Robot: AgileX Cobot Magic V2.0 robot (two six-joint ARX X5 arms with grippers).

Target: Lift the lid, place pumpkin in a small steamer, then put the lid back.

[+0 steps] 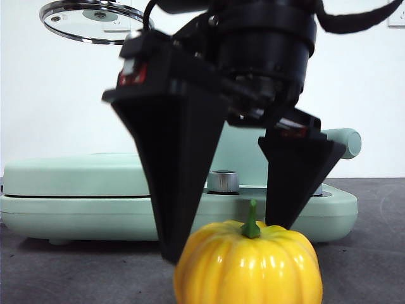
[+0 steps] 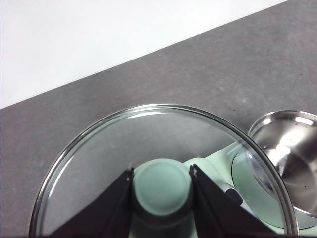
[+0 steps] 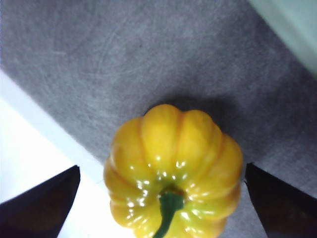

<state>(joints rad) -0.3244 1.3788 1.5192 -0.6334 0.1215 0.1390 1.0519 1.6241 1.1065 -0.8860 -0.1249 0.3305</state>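
Observation:
My gripper will lower the squat pumpkin (image 1: 248, 266) into the steamer. The pumpkin stands with its green stem (image 1: 252, 221) up, so it will sit upright below the steamer's rim.
The pumpkin (image 1: 248, 266) stands on the grey mat at the front, also in the right wrist view (image 3: 173, 168). My right gripper (image 1: 226, 242) is open, its jaws straddling the pumpkin without touching it; in the right wrist view (image 3: 161, 203) one jaw shows on each side. My left gripper (image 2: 162, 198) is shut on the mint-green knob (image 2: 162, 186) of the lid (image 2: 148, 144) and holds it high at the top left of the front view (image 1: 95, 22). The small saucepan (image 2: 290, 153) stands open below the lid. In the front view its handle (image 1: 345, 140) and part of its body show.
The wide mint-green appliance base (image 1: 76, 209) with a silver knob (image 1: 223, 182) stands behind the pumpkin, with its flat cover (image 1: 69, 174) on the left. The grey mat's edge (image 3: 64, 144) runs close beside the pumpkin, with white surface past it.

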